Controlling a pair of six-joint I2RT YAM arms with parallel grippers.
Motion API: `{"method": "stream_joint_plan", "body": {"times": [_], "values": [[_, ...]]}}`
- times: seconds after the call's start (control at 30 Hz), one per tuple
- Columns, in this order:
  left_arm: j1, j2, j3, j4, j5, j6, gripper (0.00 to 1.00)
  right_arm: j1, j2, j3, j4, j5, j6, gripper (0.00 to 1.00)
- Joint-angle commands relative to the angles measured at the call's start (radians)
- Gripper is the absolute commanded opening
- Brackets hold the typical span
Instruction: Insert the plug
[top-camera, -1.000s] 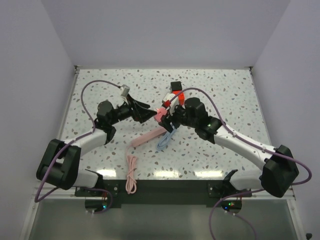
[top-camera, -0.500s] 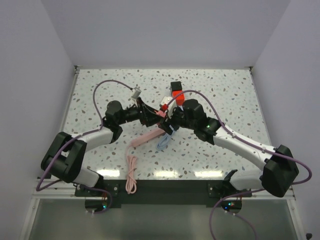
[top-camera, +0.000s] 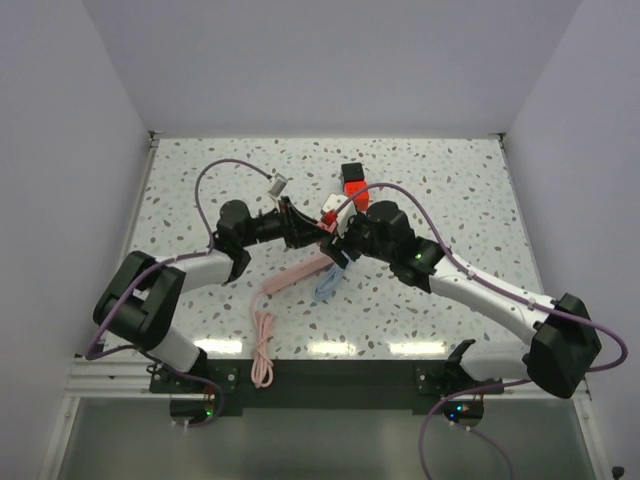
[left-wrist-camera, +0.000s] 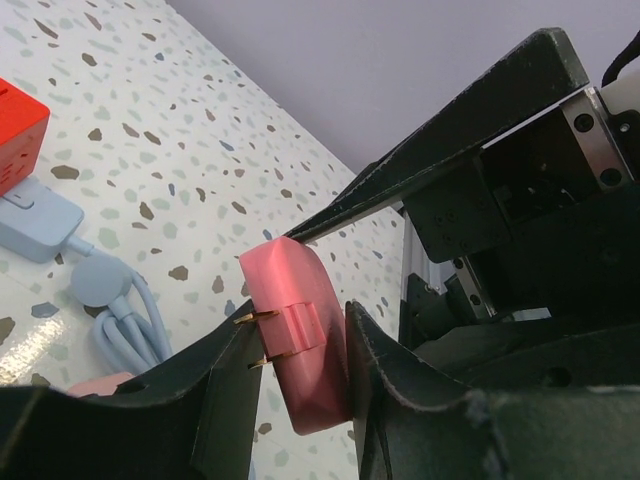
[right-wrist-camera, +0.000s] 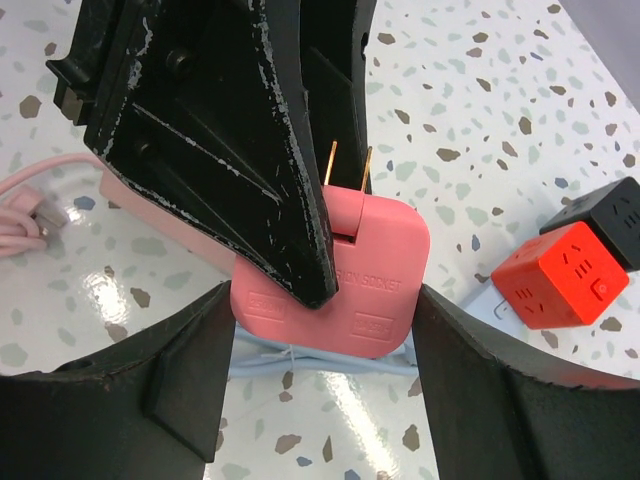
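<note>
My left gripper should move back, because its finger meets the plug's prong tips (left-wrist-camera: 242, 320). My right gripper should put the plug down and grip it again.
A flat pink plug (right-wrist-camera: 385, 285) with two brass prongs hangs above the table, almost hidden between the two grippers in the top view. My right gripper (right-wrist-camera: 322, 300) is shut on its two side edges. My left gripper (left-wrist-camera: 300, 330) has come in from the left; one finger (left-wrist-camera: 400, 380) lies against the plug's back (left-wrist-camera: 305, 370) and the other finger (left-wrist-camera: 215, 400) meets the prong tips. An orange-red cube socket (right-wrist-camera: 560, 275) sits on the table beyond the plug, with a black cube (right-wrist-camera: 600, 215) behind it.
A light blue adapter (left-wrist-camera: 35, 225) and its coiled blue cable (left-wrist-camera: 120, 320) lie under the grippers. A pink flat bar (top-camera: 295, 272) and a pink cable (top-camera: 263, 345) stretch toward the near edge. Both arms crowd the middle of the speckled table (top-camera: 450, 180).
My left arm has swung right to the plug and its jaws have closed from wide open onto it. The right gripper has kept its hold and barely moved.
</note>
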Motion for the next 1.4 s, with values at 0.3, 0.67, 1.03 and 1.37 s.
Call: {"method": "stream_joint_plan", "body": {"times": [0.3, 0.67, 1.03, 1.37], "values": [[0.049, -0.07, 0.078, 0.009, -0.044, 0.066, 0.0, -0.012, -0.056, 0.038, 0.081, 0.196, 0.052, 0.92], [0.069, -0.137, 0.123, -0.057, -0.115, 0.16, 0.0, -0.184, -0.089, 0.022, 0.126, -0.017, 0.219, 0.96], [0.14, -0.174, 0.13, -0.267, -0.217, 0.273, 0.23, -0.179, 0.011, -0.082, 0.089, 0.009, 0.676, 0.93], [0.155, -0.2, 0.118, -0.352, -0.275, 0.329, 0.79, -0.13, 0.095, -0.243, 0.19, -0.013, 0.924, 0.93]]}}
